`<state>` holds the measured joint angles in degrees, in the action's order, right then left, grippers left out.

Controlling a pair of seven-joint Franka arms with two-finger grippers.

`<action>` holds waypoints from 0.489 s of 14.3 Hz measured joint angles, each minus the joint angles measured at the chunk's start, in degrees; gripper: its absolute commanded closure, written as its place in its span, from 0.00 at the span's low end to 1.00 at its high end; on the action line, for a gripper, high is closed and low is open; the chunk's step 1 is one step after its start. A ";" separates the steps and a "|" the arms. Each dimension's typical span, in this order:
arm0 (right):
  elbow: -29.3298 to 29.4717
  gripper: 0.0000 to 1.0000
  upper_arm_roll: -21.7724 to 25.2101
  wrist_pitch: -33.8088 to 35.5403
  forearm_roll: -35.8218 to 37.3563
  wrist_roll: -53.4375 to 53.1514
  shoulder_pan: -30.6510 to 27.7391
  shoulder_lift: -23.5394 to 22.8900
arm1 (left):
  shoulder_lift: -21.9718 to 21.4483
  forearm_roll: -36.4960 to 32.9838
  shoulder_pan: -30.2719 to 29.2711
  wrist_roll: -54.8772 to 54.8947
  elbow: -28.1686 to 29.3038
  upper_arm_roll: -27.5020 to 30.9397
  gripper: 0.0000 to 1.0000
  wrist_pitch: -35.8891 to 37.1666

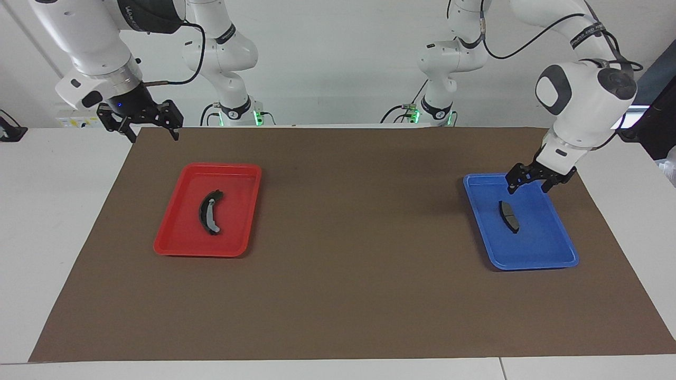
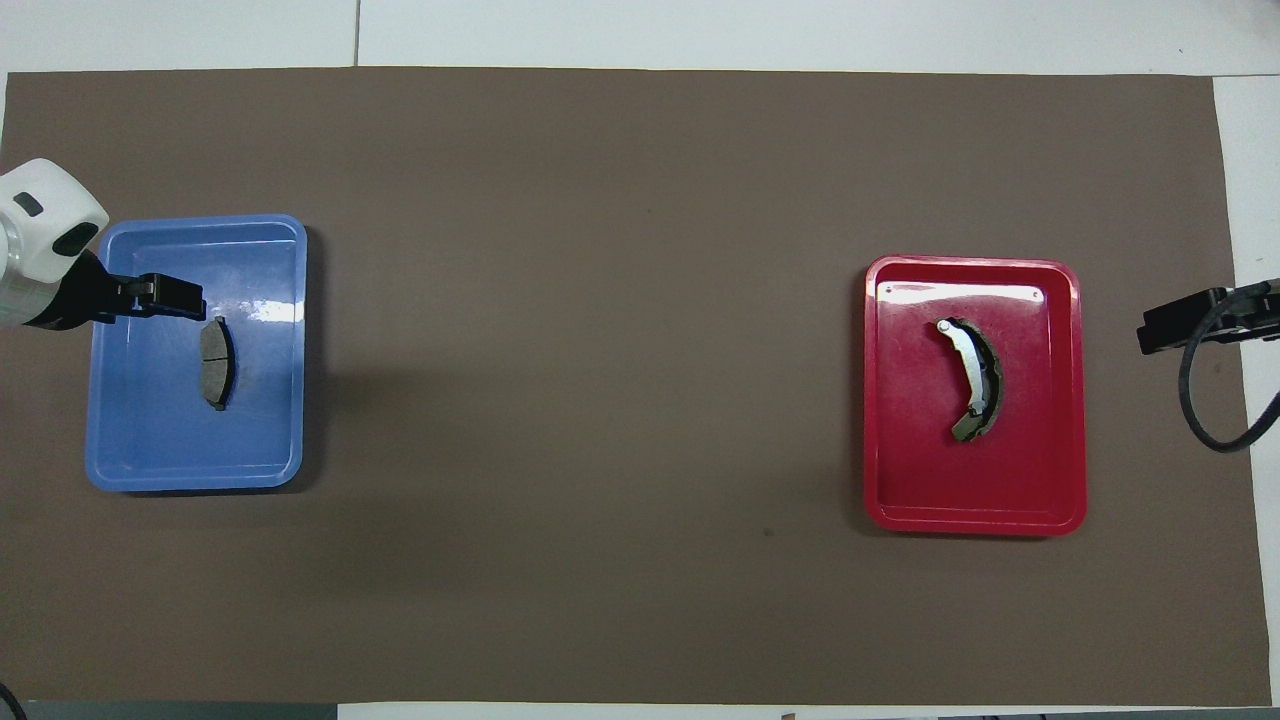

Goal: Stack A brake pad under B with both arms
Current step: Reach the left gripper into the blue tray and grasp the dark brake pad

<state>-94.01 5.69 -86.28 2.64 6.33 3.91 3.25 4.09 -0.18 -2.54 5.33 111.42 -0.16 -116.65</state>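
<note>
My open fingers are in line with the A brake pad's narrow way (image 1: 508, 217), so my left gripper should keep going down to the A brake pad's middle (image 2: 216, 364) and close there.
The A brake pad (image 1: 509, 216), short and dark grey, lies in the blue tray (image 1: 533, 262) toward the left arm's end of the table; it also shows in the overhead view (image 2: 216, 362) in that tray (image 2: 150, 450). My left gripper (image 1: 529, 187) is open and hangs high over the tray, well above the pad and not touching it; the overhead view (image 2: 185, 300) shows it too. B (image 1: 209, 212), the curved pad with a light grey strip (image 2: 972, 378), lies in the red tray (image 1: 179, 240). My right gripper (image 1: 153, 136) is open and waits over the mat's edge, apart from the red tray (image 2: 1040, 490).
A brown mat (image 1: 343, 274) covers most of the white table, and both trays stand on it. The right gripper (image 2: 1170, 330) shows at the mat's edge in the overhead view with a black cable loop (image 2: 1205, 400) hanging beside it.
</note>
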 measured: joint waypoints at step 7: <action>0.00 0.00 0.00 0.00 0.00 0.00 0.00 0.00 | 6.47 0.00 -2.56 1.52 5.32 0.16 0.01 -11.36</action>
<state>-94.01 5.69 -86.28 2.64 6.33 3.91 3.25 10.57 -0.18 -5.10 6.85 116.75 -0.01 -128.01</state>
